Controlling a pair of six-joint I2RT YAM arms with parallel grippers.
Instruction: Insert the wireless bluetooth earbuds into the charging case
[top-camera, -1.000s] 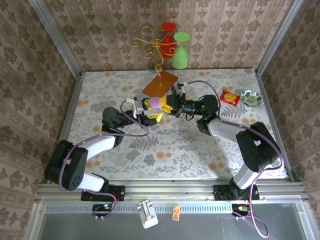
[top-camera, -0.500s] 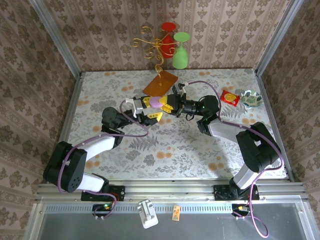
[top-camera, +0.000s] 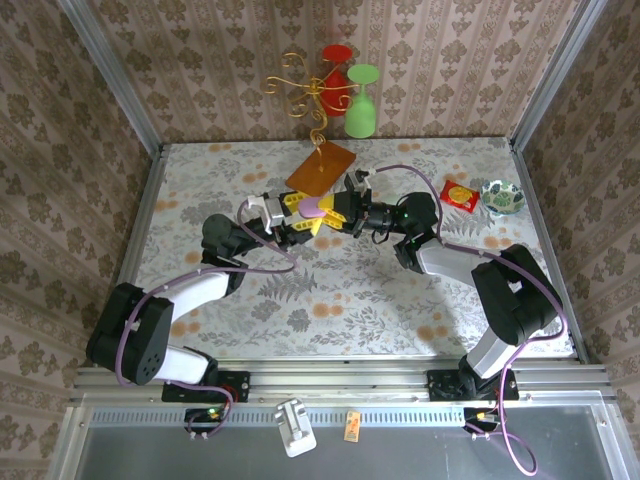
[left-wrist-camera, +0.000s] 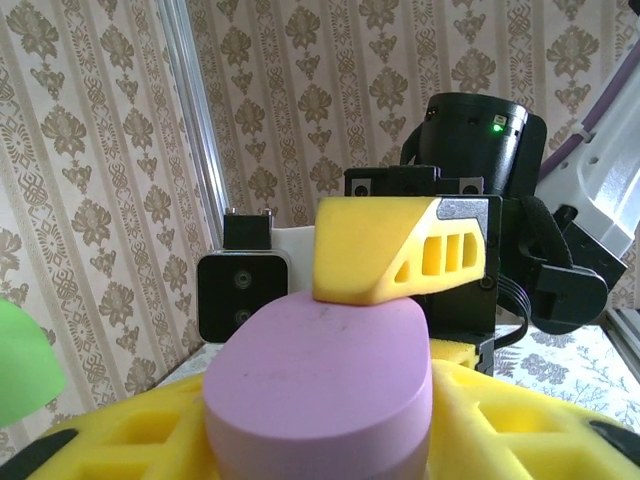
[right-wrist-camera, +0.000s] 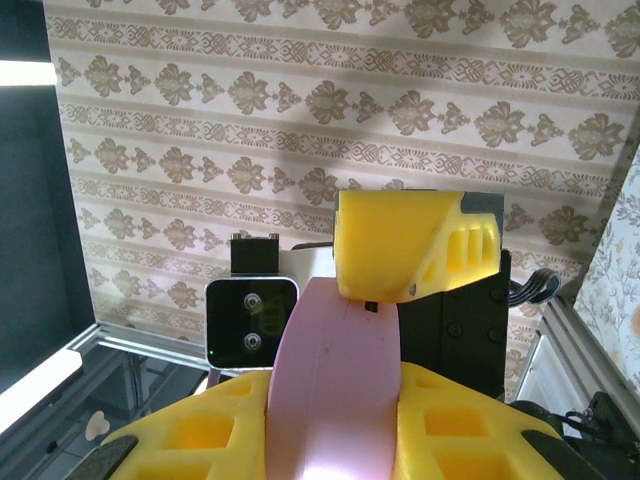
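Observation:
The robot's right gripper pinches the charging case (right-wrist-camera: 335, 385) shut across its lid, so it should open and pry up the lid's edge while the left gripper holds the case.
A purple pebble-shaped charging case (top-camera: 312, 207) hangs above the middle of the table, where both grippers meet. My left gripper (top-camera: 298, 213) comes from the left and my right gripper (top-camera: 336, 212) from the right. In the left wrist view the closed case (left-wrist-camera: 320, 385) sits between my left gripper's (left-wrist-camera: 320, 440) yellow foam fingers (left-wrist-camera: 520, 420), with one of the right gripper's fingers resting on top. In the right wrist view the case (right-wrist-camera: 330, 390) stands edge-on, squeezed in my right gripper (right-wrist-camera: 330, 440). The earbuds are out of view.
A flat brown wooden stand base lies just behind the grippers. A gold wire stand (top-camera: 300, 85), a red glass (top-camera: 335, 70) and a green glass (top-camera: 362, 100) stand at the back wall. A red packet (top-camera: 459, 195) and a small bowl (top-camera: 503, 196) lie far right.
My left gripper's yellow fingers have swung up from below the case and narrowed onto it. The left gripper has drifted slightly toward the back. The right grip is unchanged.

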